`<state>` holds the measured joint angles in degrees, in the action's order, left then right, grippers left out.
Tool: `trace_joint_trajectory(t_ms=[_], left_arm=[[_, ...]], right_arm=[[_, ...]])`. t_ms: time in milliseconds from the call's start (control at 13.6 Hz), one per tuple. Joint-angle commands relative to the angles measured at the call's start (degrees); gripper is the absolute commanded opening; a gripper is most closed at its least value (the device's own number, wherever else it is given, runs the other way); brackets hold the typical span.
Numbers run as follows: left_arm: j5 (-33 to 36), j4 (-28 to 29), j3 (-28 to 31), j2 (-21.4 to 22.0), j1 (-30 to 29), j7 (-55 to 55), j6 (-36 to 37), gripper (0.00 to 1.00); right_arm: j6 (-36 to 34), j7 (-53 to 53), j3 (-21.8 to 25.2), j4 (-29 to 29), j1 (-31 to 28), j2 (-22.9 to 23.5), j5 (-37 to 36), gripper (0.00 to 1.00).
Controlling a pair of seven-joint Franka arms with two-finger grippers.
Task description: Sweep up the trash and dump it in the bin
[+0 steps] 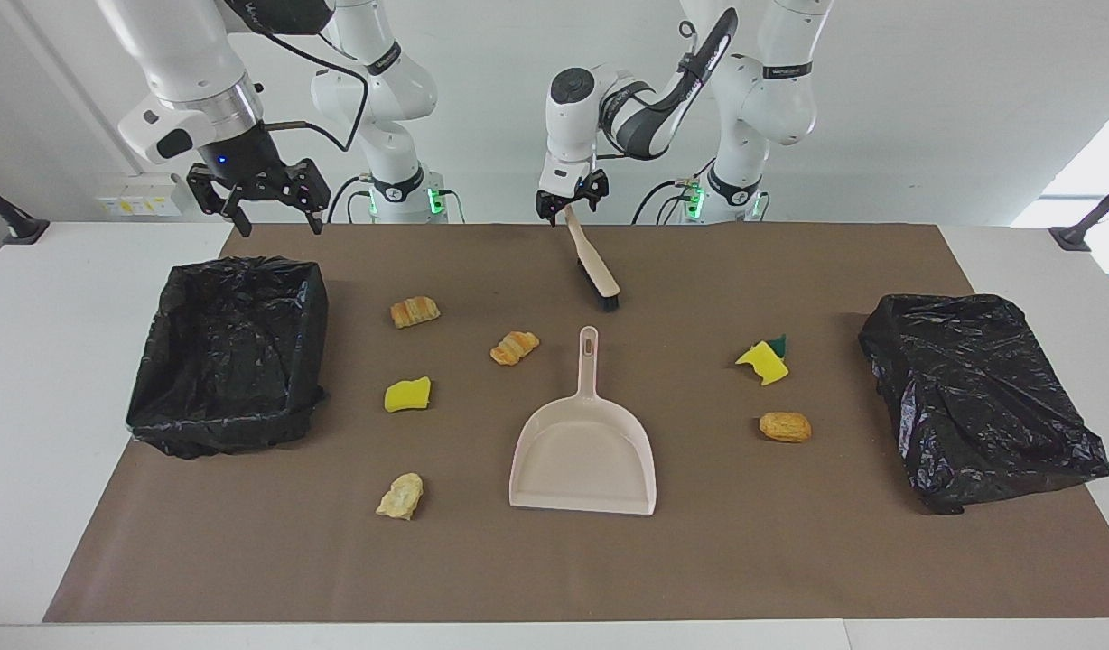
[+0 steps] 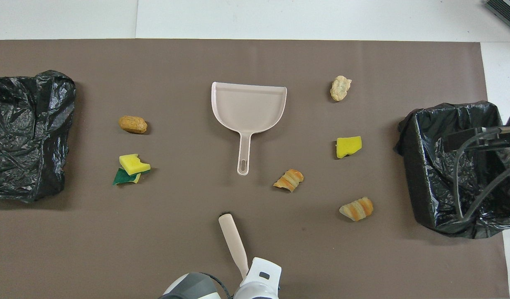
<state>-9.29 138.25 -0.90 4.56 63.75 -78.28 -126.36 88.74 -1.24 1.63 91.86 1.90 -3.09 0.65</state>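
I expect the brown roll (image 2: 133, 124) and yellow-and-green sponge to slide off when I tip the dustpan over the bin, because the dustpan's wide front edge (image 2: 249, 85) is open.
The trash lies scattered on the brown mat: two croissant pieces (image 1: 414, 311) (image 1: 514, 348), a yellow sponge (image 1: 407, 394), a pale crust (image 1: 400, 496), a yellow-and-green sponge (image 1: 763, 359) and a brown roll (image 1: 785, 426). The beige brush (image 1: 592, 266) rests bristles-down nearer the robots than the beige dustpan (image 1: 583, 456). My left gripper (image 1: 569, 209) is open, with its jaws either side of the handle's end. My right gripper (image 1: 279, 221) hangs open over the middle of an open bin (image 1: 229, 352), holding nothing.
A crumpled black bag mound (image 1: 979, 397) sits at the left arm's end of the mat. The dustpan's handle (image 2: 243, 153) points toward the robots, with the brush head (image 2: 226, 222) just short of it. White table borders the mat.
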Motion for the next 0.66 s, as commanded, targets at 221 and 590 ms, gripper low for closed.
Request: trace_joint_trajectory(t_ms=[221,590], left_arm=[[-0.6,-0.9,1.1,1.2,-1.1,0.4,1.6,0.02],[-0.6,-3.9,1.4,1.8,-4.9,5.3,7.3,0.0]], right_arm=[[-1.0,1.1,-2.2,-0.6,0.1,1.8,0.6,1.0],[3.5,2.1,-4.7,-0.6,0.1,3.8,2.6,1.0]])
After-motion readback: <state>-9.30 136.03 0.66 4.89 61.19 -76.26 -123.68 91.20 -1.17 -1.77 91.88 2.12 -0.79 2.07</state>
